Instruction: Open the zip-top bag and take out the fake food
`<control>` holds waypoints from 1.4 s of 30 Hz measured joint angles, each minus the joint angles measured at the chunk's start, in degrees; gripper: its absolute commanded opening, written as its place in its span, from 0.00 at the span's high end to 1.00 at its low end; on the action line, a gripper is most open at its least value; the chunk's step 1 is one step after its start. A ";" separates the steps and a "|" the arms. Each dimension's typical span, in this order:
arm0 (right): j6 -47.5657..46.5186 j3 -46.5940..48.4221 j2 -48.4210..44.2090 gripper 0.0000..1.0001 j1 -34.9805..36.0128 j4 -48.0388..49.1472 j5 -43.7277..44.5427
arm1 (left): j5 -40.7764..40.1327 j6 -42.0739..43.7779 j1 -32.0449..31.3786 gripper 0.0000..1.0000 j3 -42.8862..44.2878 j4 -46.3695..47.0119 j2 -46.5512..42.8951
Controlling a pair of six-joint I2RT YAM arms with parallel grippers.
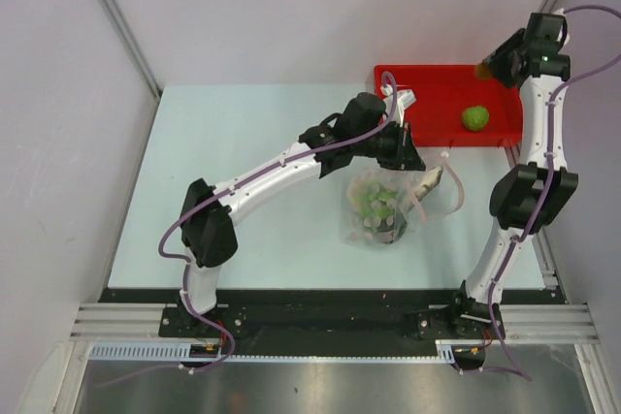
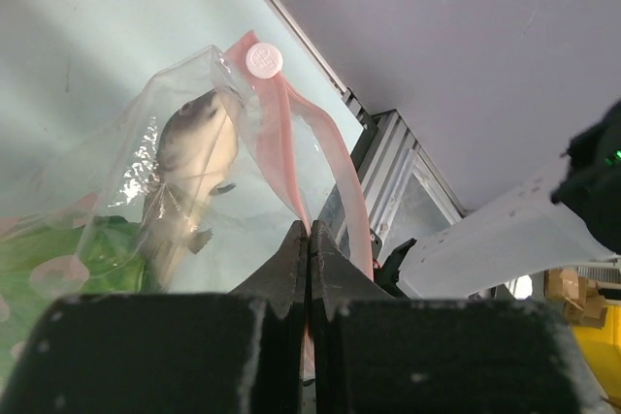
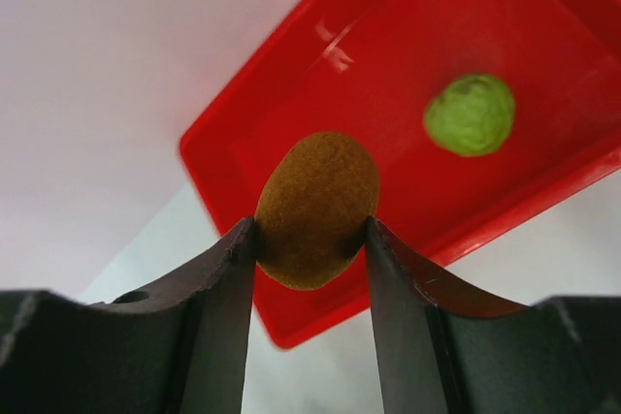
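The orange-brown fruit (image 1: 482,71) is hanging above an open part of the bottom of the red tray (image 1: 450,125). My right gripper should keep lowering the fruit until it is close to the tray's bottom, then let go.
The clear zip-top bag (image 1: 378,203) lies mid-table with its pinkish zip strip (image 2: 291,133) spread open. Inside it show a grey fish (image 2: 189,172) near the mouth and a leafy green piece (image 2: 58,259). My left gripper (image 2: 310,239) is shut on one lip of the zip strip; it is at the bag's far edge in the top view (image 1: 406,157). My right gripper (image 3: 310,230) is shut on the orange-brown round fruit (image 3: 317,208), held high over the red tray (image 3: 291,104), at its far right corner in the top view (image 1: 490,70). The light green round fruit (image 1: 475,118) lies in the tray.
The red tray (image 1: 417,79) stands at the back right of the pale table. Grey walls close in on three sides. A metal rail (image 2: 388,172) runs along the table edge beyond the bag.
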 measured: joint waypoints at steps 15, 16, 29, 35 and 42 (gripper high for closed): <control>-0.02 -4.48 18.43 0.90 -1.66 5.09 -6.45 | -1.90 0.00 -0.59 1.00 -1.53 -0.17 -0.02; 0.00 -4.52 19.19 0.85 -1.53 5.18 -6.88 | -1.88 0.00 -0.59 1.00 -1.53 -0.20 -0.02; 0.09 0.13 24.33 0.22 -1.42 -0.17 -7.93 | -1.84 0.46 -0.70 1.00 -1.53 -2.08 -0.04; -0.07 -0.83 21.00 0.22 -0.76 -4.92 -7.32 | -1.31 1.64 -0.70 1.00 -1.53 -2.71 -0.04; 0.13 -21.84 0.35 0.29 1.81 -6.91 -6.64 | -0.50 2.54 -0.70 1.00 -1.53 -3.45 -0.09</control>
